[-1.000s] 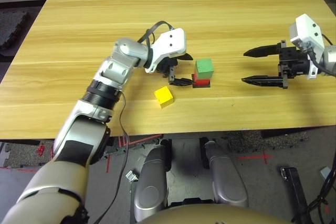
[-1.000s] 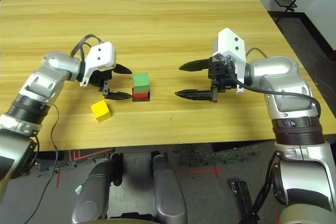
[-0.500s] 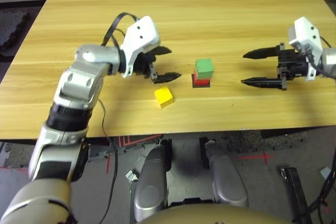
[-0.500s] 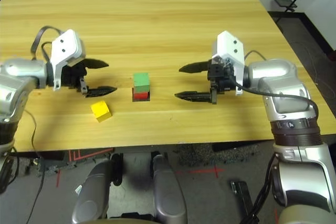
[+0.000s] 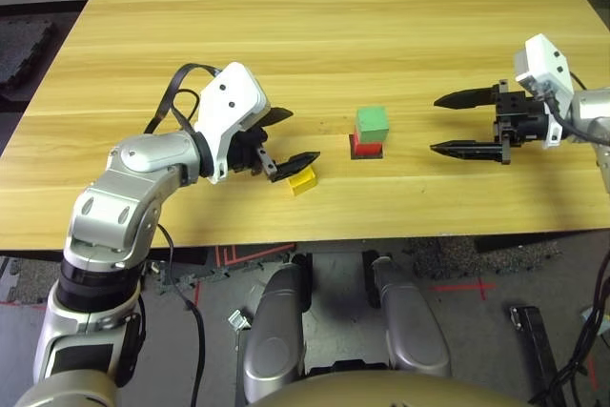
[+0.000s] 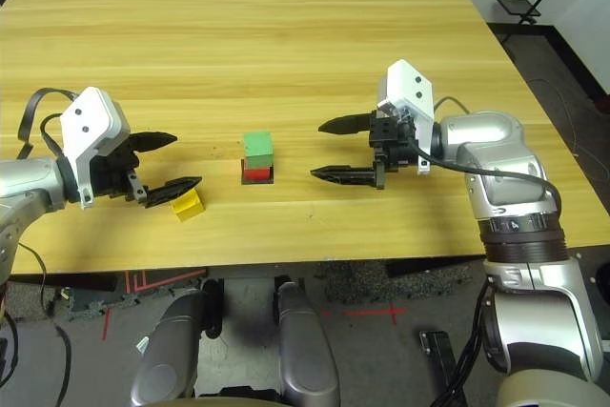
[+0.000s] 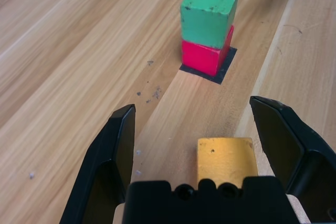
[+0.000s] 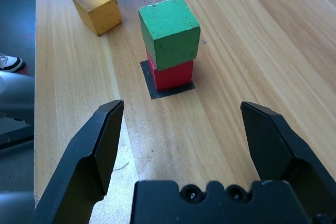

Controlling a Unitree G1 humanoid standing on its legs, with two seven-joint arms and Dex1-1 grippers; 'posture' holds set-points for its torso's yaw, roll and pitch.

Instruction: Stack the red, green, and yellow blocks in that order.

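I should go on lowering my left gripper, because its open fingers are square to the yellow block's sides (image 7: 227,160), until they are on either side of the yellow block before I close them.
The green block (image 5: 372,124) sits on the red block (image 5: 365,148), which rests on a flat black patch (image 7: 223,72) in the middle of the table. The yellow block (image 5: 304,179) lies alone on the table to the left of the stack, nearer the front edge. My left gripper (image 5: 297,137) is open and hovers just over the yellow block; in the left wrist view the yellow block (image 7: 226,161) lies low between the fingers, untouched. My right gripper (image 5: 436,125) is open to the right of the stack, pointing at it with nothing inside.
The wooden table (image 5: 334,26) stretches bare behind the blocks. Its front edge (image 5: 381,234) runs close below the yellow block. A black cable (image 5: 176,92) loops off the left wrist.
My left arm has drawn back from beside the stack, leftward and toward the front edge, and now hangs over the yellow block. The right gripper has barely shifted. The blocks have not moved.
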